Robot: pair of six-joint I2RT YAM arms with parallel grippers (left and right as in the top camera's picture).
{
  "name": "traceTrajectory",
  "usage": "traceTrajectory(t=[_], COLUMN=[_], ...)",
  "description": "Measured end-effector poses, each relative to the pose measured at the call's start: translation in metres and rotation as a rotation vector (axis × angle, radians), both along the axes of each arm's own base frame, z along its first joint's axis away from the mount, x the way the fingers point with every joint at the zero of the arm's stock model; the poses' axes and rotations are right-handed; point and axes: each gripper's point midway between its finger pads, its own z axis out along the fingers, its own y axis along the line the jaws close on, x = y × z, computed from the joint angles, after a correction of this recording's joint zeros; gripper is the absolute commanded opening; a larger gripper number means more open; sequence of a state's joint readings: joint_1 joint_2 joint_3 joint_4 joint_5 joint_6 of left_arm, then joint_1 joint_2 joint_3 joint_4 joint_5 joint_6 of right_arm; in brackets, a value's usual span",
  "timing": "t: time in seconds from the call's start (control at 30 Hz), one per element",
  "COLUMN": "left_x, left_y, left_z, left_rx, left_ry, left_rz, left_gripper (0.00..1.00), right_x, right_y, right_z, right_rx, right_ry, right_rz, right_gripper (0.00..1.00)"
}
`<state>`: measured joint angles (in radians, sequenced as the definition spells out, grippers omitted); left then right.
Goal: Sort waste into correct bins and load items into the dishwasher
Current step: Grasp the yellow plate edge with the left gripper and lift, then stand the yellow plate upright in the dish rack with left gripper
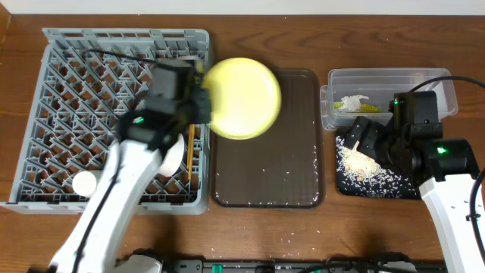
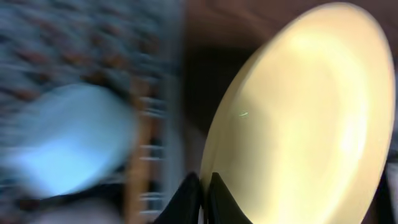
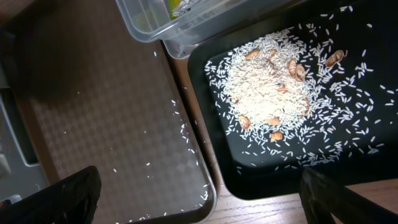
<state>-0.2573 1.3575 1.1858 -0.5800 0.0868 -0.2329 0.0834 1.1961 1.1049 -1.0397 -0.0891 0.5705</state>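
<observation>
The yellow plate (image 1: 243, 98) is tilted over the brown tray. My left gripper should turn it upright first, then lower it next to the light-blue bowl in the grey dish rack (image 1: 186, 49).
My left gripper (image 1: 203, 104) is shut on the rim of the round yellow plate (image 1: 241, 98) and holds it tilted, above the right edge of the grey dish rack (image 1: 53, 68) and the brown tray. In the left wrist view the fingers (image 2: 204, 196) pinch the plate (image 2: 298, 124); a light-blue bowl (image 2: 68, 146) shows blurred in the rack. My right gripper (image 3: 199, 199) is open and empty above the black tray (image 3: 261, 174), which holds a heap of rice scraps (image 3: 273, 87). The clear tub (image 1: 439, 83) holds the wrapper with white paper (image 1: 355, 104). A chopstick (image 1: 189, 148) and a white cup (image 1: 83, 183) lie in the rack.
The dark brown serving tray (image 1: 288, 167) lies between rack and bins, with scattered rice grains (image 3: 180, 127). A few grains lie on the wooden table (image 1: 303, 235) in front.
</observation>
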Motion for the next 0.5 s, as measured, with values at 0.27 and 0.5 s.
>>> traceTrajectory(t=[0.27,0.5], left_x=[0.002,0.028], left_y=[0.108,0.122], left_z=[0.044,0.025], left_rx=[0.489,0.650], left_ry=[-0.159,-0.136], left_rz=[0.283,0.327], left_gripper=[0.07,0.07], right_x=[0.000,0.000], right_y=[0.000,0.000], right_z=[0.000,0.000], right_rx=[0.000,0.000], right_ry=[-0.001,0.000], right_rz=[0.000,0.000], right_gripper=[0.99,0.99])
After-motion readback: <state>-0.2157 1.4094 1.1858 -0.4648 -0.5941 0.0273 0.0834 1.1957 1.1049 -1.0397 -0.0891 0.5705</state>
